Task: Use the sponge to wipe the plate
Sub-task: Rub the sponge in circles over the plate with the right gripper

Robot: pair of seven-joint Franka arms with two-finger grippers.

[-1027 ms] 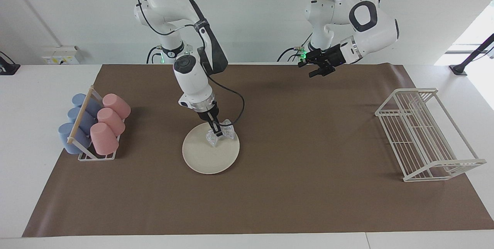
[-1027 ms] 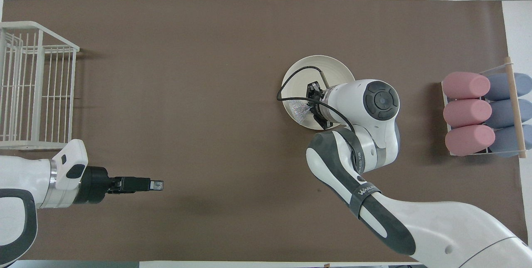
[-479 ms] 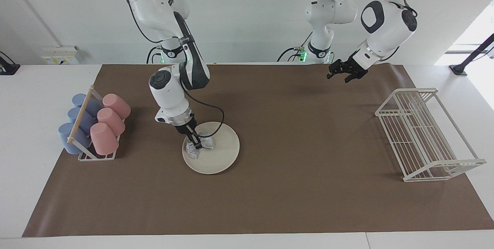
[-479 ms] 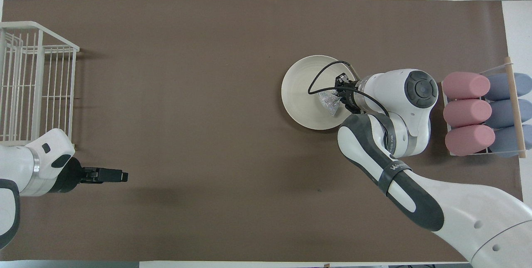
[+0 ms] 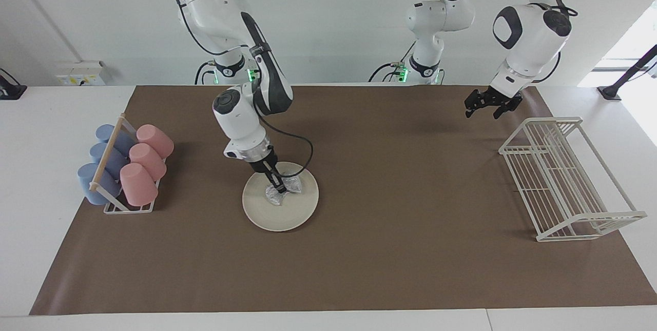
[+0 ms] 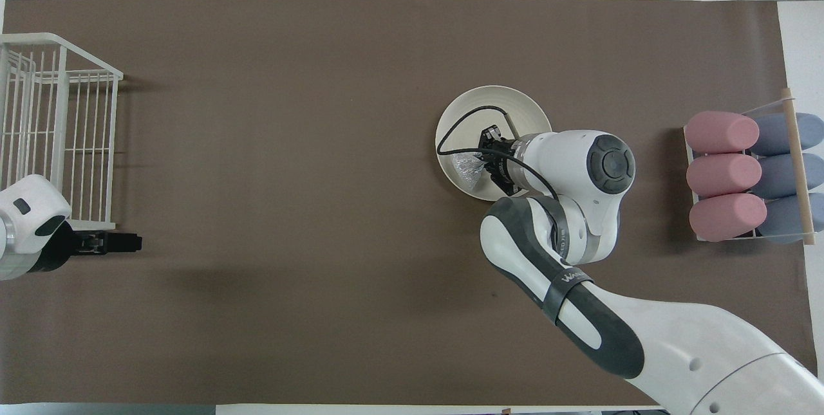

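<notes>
My left gripper is far from the sponge, which sits on the plate, so my right gripper should lift the sponge clear and pass it to my left gripper [image 6: 123,242].
The cream-white plate [image 5: 279,216] [image 6: 465,104] lies on the brown mat, near the middle and a little toward the right arm's end. The silvery crinkled sponge [image 5: 288,186] [image 6: 465,166] rests on the plate's surface. My right gripper [image 5: 279,188] [image 6: 481,159] is shut on the sponge and presses it down onto the plate, the fingers slanting down from the wrist. In the overhead view the wrist covers part of the plate. My left gripper [image 5: 485,108] [image 6: 126,242] hangs open and empty in the air over the mat, beside the wire rack.
A white wire rack [image 5: 564,182] [image 6: 51,132] stands at the left arm's end of the table. At the right arm's end, a small rack holds pink cups [image 5: 146,159] [image 6: 724,174] and blue cups [image 5: 102,159] lying on their sides. A black cable loops over the plate.
The right gripper has dragged the sponge across the plate, out toward the cups and back toward the middle. The left arm has swung away from the middle toward the wire rack.
</notes>
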